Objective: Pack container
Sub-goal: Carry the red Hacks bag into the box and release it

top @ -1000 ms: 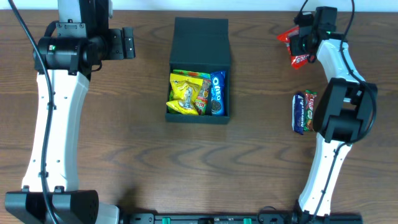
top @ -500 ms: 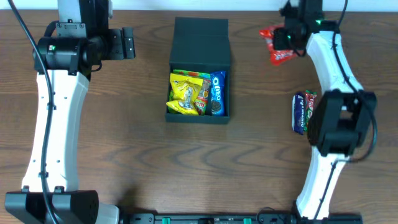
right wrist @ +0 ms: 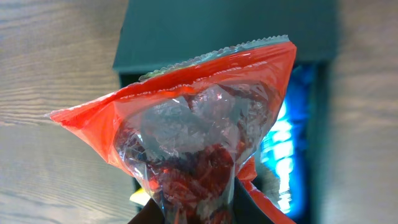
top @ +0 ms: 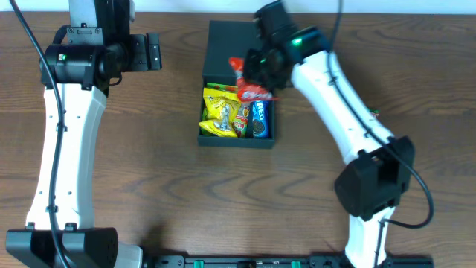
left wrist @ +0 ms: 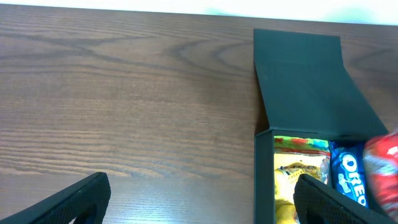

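Observation:
The red snack packet juts over the box's back rim (top: 238, 80) and the Oreo packet, so next my right gripper moves it above the yellow snack packets (top: 222, 112) before lowering it.
The container (top: 235, 140) is a black square box at the table's middle, its flap lid (top: 223, 41) lying open toward the back. Inside lie yellow snack packets (top: 220, 113) and a blue Oreo packet (top: 259, 119). My right gripper (top: 258, 73) hangs over the box's back half, shut on a red, partly clear snack packet (top: 251, 89). In the right wrist view that packet (right wrist: 199, 118) fills the frame above the right gripper (right wrist: 193, 214), with the box (right wrist: 186, 31) behind it. My left gripper (top: 153, 52) stands open left of the box, and the left wrist view shows it (left wrist: 199, 205) holding nothing.
The right arm (top: 342, 119) stretches diagonally from its base at the bottom right across the table's right half. The left arm (top: 67, 126) runs along the left side. The wooden table's far edge (top: 178, 10) lies just behind the lid.
My right gripper has carried the red packet leftward from the far right of the table to above the box. The left arm has not moved.

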Robot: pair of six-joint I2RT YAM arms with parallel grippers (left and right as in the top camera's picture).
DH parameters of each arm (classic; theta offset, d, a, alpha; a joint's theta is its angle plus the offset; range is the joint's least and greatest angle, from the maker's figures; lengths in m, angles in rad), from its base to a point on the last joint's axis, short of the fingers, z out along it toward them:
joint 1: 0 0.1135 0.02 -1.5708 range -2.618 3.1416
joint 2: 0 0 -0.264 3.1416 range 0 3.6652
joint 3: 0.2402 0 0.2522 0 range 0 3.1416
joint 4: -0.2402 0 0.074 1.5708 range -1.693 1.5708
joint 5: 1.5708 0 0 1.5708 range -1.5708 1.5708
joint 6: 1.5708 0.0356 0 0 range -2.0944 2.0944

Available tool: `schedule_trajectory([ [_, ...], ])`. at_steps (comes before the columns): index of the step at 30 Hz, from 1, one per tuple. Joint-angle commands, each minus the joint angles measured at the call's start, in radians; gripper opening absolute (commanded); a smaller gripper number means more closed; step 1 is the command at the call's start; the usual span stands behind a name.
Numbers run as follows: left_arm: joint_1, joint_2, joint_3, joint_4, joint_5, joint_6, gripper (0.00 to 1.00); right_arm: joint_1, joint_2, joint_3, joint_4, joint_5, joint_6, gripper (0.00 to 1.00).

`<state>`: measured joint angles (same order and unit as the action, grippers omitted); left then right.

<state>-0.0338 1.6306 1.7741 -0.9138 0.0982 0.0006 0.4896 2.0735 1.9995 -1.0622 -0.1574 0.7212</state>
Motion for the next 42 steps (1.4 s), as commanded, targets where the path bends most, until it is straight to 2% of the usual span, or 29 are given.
schedule_trajectory([
  [1, 0.002, -0.023, 0.004, -0.002, -0.005, 0.004, 0.95, 0.080, 0.005, 0.000, 0.011, 0.121, 0.150, 0.08],
  [10, 0.002, -0.023, 0.004, -0.003, -0.005, 0.022, 0.95, 0.228, 0.073, 0.000, 0.022, 0.285, 0.245, 0.05],
  [15, 0.002, -0.023, 0.004, -0.004, -0.005, 0.022, 0.95, 0.243, 0.166, 0.000, 0.022, 0.334, 0.278, 0.01],
  [22, 0.002, -0.023, 0.004, -0.006, -0.005, 0.022, 0.95, 0.243, 0.302, 0.000, 0.025, 0.307, 0.277, 0.01],
  [25, 0.002, -0.023, 0.004, -0.006, -0.005, 0.022, 0.95, 0.243, 0.299, 0.000, 0.036, 0.317, 0.263, 0.02],
  [28, 0.002, -0.023, 0.004, -0.006, -0.005, 0.023, 0.95, 0.234, 0.293, 0.003, 0.037, 0.317, 0.225, 0.08],
  [34, 0.002, -0.023, 0.004, -0.006, -0.005, 0.023, 0.95, 0.195, 0.218, 0.019, -0.008, 0.318, 0.161, 0.09],
  [42, 0.002, -0.023, 0.004, -0.006, -0.005, 0.022, 0.95, 0.175, 0.143, 0.015, -0.003, 0.295, 0.135, 0.16],
])
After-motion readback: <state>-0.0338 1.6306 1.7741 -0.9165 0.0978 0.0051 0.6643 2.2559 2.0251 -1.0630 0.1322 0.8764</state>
